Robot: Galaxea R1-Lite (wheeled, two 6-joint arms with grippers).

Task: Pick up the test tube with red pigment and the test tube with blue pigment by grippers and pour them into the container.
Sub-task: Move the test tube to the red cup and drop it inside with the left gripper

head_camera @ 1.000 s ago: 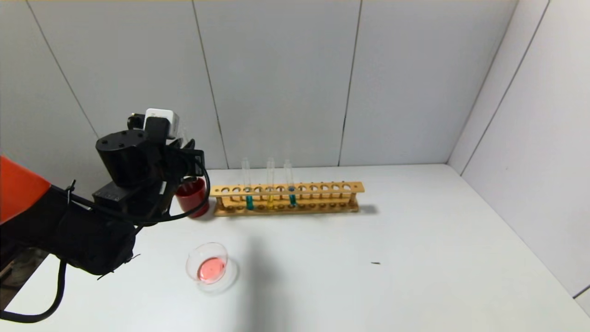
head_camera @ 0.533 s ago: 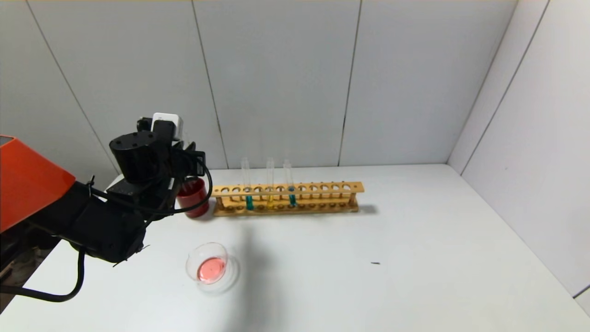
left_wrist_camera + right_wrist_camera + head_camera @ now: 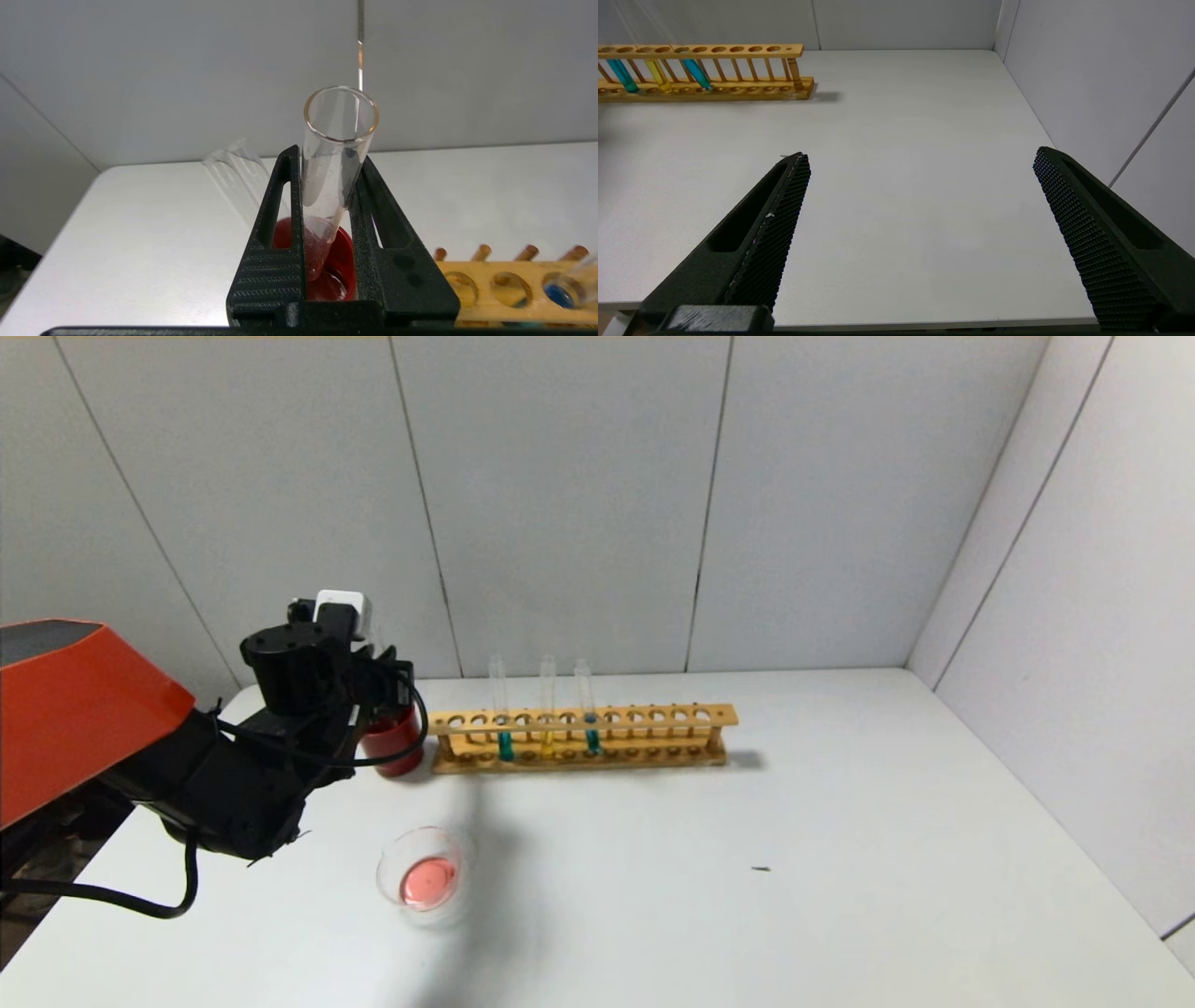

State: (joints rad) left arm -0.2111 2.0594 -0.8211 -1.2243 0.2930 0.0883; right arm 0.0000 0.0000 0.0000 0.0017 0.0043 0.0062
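The test tube's round bottom (image 3: pixel 315 273) is aimed down into the dark red cup (image 3: pixel 397 750), so the robot's left gripper should go on moving down until the tube rests there and then let go.
My left gripper (image 3: pixel 378 663) is shut on a clear test tube (image 3: pixel 337 140) that holds only a red film, the test tube with red pigment. It holds the tube upright, with its round bottom down inside the dark red cup (image 3: pixel 394 742). The container (image 3: pixel 428 877), a low glass dish, sits on the table in front with red liquid in it. Two test tubes with blue pigment (image 3: pixel 504 723) (image 3: pixel 589 721) stand in the wooden rack (image 3: pixel 653 717). My right gripper (image 3: pixel 920 156) is open and empty, high over the table's near right edge.
A tube with yellow liquid (image 3: pixel 547 719) stands between the two blue ones. The rack also shows in the right wrist view (image 3: pixel 738 49). A small dark speck (image 3: pixel 761 869) lies on the white table (image 3: pixel 840 859). Walls close the back and the right side.
My left arm has moved back and down with the tube, from above the cup's left side to right over the cup. The dish and rack have not moved.
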